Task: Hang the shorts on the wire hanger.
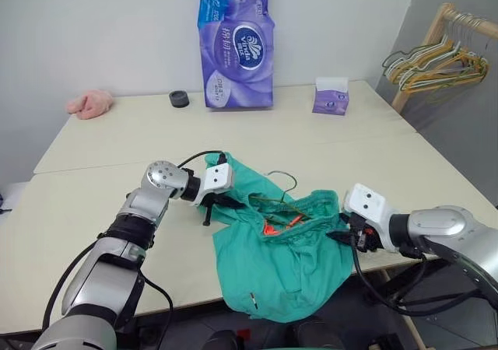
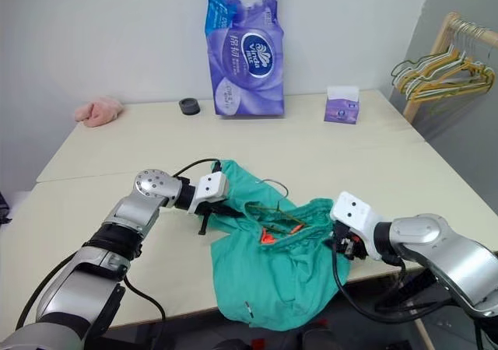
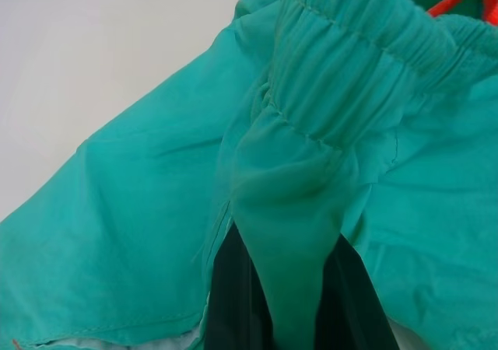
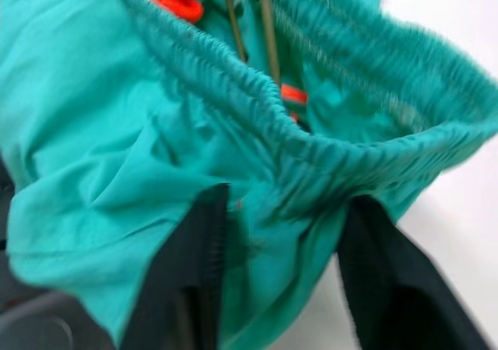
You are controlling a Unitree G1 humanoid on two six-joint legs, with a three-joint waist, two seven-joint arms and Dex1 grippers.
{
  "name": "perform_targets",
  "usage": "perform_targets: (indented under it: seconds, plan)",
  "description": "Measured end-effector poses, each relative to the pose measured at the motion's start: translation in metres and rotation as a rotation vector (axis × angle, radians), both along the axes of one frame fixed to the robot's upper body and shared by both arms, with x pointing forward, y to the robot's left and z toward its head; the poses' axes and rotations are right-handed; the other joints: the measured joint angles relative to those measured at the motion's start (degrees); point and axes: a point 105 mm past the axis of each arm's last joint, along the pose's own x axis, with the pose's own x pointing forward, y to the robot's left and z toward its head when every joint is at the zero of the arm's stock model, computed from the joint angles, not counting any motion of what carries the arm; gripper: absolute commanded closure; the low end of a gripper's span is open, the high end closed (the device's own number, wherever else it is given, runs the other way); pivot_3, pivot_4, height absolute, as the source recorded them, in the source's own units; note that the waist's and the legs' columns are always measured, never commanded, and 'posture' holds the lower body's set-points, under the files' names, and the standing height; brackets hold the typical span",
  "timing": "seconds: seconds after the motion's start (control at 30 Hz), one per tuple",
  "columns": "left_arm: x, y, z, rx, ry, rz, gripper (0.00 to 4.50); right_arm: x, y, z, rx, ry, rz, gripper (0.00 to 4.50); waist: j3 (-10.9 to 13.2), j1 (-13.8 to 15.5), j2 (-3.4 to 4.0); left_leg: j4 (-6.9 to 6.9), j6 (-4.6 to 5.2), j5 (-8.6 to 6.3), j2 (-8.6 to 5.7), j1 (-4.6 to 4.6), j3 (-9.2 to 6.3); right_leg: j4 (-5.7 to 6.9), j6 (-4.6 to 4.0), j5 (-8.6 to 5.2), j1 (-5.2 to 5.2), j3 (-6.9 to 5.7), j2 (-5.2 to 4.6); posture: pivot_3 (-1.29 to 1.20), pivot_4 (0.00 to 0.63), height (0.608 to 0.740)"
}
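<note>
My right gripper straddles only cloth (image 4: 272,245) below the waistband, so it should take the waistband's end (image 1: 332,204) together with the wire hanger before lifting the shorts.
The teal-green shorts (image 1: 288,264) lie bunched at the table's front edge, with one leg hanging over it. The gathered waistband (image 4: 311,144) gapes open and shows an orange drawstring (image 1: 274,227). The thin olive wire hanger (image 1: 282,183) lies partly inside the shorts, its hook curving out behind the waistband; two of its wires (image 4: 266,31) run down into the opening. My left gripper (image 1: 220,203) is shut on a fold of cloth at the shorts' left side, pinched between black fingers (image 3: 233,288). At the waistband's right end my right gripper (image 1: 347,230) is open, fingers (image 4: 198,264) spread with cloth between them.
At the back of the table (image 1: 117,140) stand a tall purple tissue pack (image 1: 237,50) and a small purple box (image 1: 331,99), with a black roll (image 1: 179,99) and a pink cloth lump (image 1: 90,103) to the left. A wooden rack with bunched hangers (image 1: 440,61) stands back right.
</note>
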Motion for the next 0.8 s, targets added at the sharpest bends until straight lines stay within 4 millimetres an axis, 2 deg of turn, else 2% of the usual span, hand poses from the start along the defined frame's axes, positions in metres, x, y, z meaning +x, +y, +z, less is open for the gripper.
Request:
perform_targets:
  seconds: [0.07, 0.2, 0.33, 0.43, 0.8]
  plan:
    - [0.0, 0.0, 0.0, 0.002, -0.001, -0.001, 4.5, -0.003, -0.006, 0.002, 0.016, 0.008, -0.03, 0.66, 0.0, 0.0, 0.0, 0.0, 0.0, 0.0, 0.0, 0.01, 0.0, 0.01, 0.0, 0.0, 0.01, 0.0, 0.0, -0.25, 0.037, 0.74]
    - [-0.001, -0.001, 0.0, 0.002, -0.003, -0.005, 4.5, -0.011, -0.022, -0.006, 0.084, 0.085, -0.156, 0.66, 0.0, 0.1, -0.02, 0.01, 0.0, 0.0, 0.01, 0.02, 0.0, 0.04, 0.0, 0.0, 0.03, 0.0, 0.0, -0.25, 0.036, 0.74]
    - [-0.001, -0.001, 0.0, 0.001, -0.005, -0.008, 4.5, -0.007, -0.028, -0.013, 0.145, 0.116, -0.257, 0.66, 0.0, 0.0, 0.01, 0.01, 0.0, 0.0, 0.0, 0.06, 0.04, 0.05, 0.03, 0.03, 0.03, 0.05, 0.0, -0.25, 0.036, 0.74]
    - [-0.001, -0.002, 0.0, 0.001, -0.007, -0.01, 4.5, -0.002, -0.02, -0.016, 0.23, 0.16, -0.272, 0.66, 0.0, -0.3, 0.02, 0.01, 0.0, 0.0, 0.01, 0.06, 0.03, 0.05, 0.03, 0.03, 0.03, 0.04, 0.02, -0.25, 0.035, 0.74]
    - [-0.002, -0.004, 0.004, 0.001, -0.008, -0.014, 4.5, 0.013, 0.003, -0.05, 0.144, 0.217, -0.168, 0.66, 0.0, -1.5, 0.04, 0.0, 0.0, 0.0, 0.0, 0.04, 0.02, 0.03, 0.03, 0.03, 0.02, 0.02, 0.01, -0.23, 0.037, 0.74]
